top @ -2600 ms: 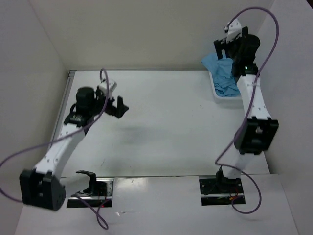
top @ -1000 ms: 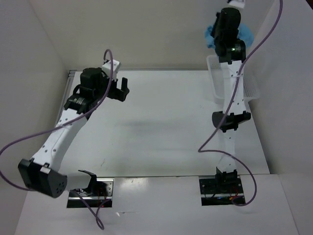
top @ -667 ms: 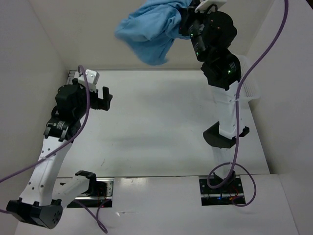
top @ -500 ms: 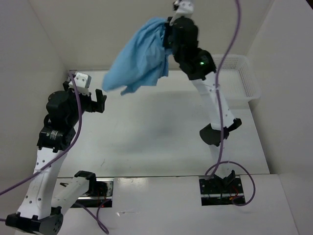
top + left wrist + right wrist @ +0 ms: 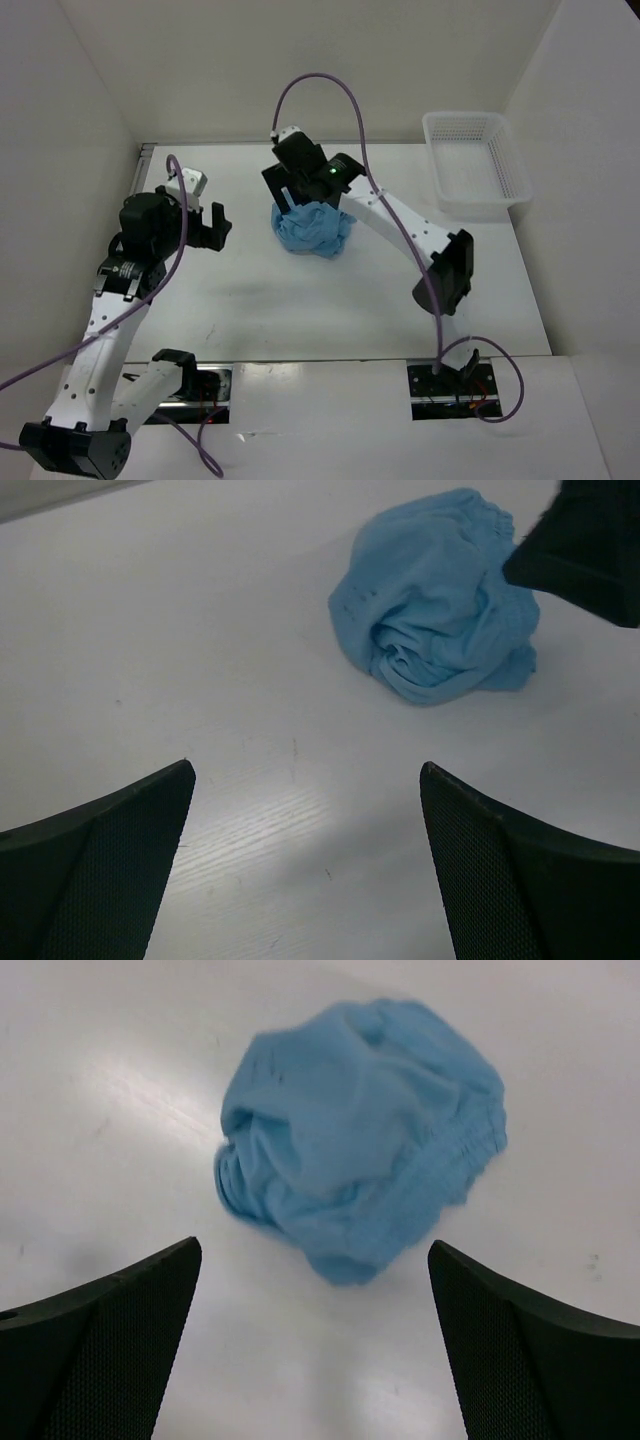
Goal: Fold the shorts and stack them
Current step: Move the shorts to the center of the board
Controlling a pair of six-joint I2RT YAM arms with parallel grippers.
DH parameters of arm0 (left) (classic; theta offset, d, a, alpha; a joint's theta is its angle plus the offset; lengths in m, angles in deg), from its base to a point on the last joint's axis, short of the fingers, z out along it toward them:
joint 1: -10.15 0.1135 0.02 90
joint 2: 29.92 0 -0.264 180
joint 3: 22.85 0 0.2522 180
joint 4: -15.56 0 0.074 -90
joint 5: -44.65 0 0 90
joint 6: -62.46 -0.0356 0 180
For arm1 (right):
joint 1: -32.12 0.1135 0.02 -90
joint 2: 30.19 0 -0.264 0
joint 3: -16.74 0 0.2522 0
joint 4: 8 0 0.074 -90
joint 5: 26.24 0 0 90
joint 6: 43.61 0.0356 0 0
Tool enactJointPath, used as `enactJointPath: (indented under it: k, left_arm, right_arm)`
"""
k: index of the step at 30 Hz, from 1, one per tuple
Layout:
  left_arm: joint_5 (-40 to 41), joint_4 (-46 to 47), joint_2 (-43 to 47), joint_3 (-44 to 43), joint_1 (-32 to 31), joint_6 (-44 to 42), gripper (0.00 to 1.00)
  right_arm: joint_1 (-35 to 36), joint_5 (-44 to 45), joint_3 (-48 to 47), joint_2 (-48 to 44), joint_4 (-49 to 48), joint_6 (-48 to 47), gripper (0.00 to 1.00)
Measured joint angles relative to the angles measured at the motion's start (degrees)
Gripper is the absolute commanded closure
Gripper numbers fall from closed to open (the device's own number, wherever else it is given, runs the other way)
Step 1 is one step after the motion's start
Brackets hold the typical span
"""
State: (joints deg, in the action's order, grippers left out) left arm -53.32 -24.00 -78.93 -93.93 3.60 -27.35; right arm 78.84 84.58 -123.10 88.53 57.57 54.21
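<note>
My gripper will lift and spread the crumpled light blue shorts (image 5: 312, 230), and I should expect a hidden drawstring to come out then, because a puckered band (image 5: 462, 1156) edges the shorts.
The light blue shorts (image 5: 313, 231) lie in a crumpled ball on the white table near its middle. They also show in the left wrist view (image 5: 435, 595) and in the right wrist view (image 5: 358, 1170). My right gripper (image 5: 300, 196) hovers just above and behind the ball, open and empty, with its fingers (image 5: 100, 1350) spread wide on either side of free table. My left gripper (image 5: 212, 222) is open and empty, to the left of the shorts and apart from them. No drawstring shows.
A white mesh basket (image 5: 470, 165) stands at the table's back right corner. White walls close the table at the back and on both sides. The right arm stretches across the table from its base at the near right.
My right gripper lifted the shorts out of the basket, swung them left across the table, lowered them and let go; they now lie balled on the table. The left arm shifted slightly.
</note>
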Motion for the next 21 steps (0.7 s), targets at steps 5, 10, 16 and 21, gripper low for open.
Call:
enactJointPath:
  k: [5,10,16,21]
  left_arm:
    - [-7.04,-0.35,-4.24,2.80,-1.07,0.02,0.00]
    - [-13.29,2.14,-16.09,4.11,-5.20,0.02,0.00]
    - [-13.64,3.61,-22.40,4.35,-5.86,0.04,0.00]
    - [-13.55,4.39,-22.40,4.33,-5.88,0.04,0.00]
  right_arm:
    - [-0.39,-2.47,18.60,-16.50,-3.06,-2.84,0.01]
    - [-13.33,-10.51,28.83,-23.17,-12.26,-4.31,0.08]
    - [-19.41,-27.56,42.66,-15.69,-20.94,-3.72,0.10]
    - [-18.21,-37.35,45.99,-9.29,-24.41,-1.49,0.11]
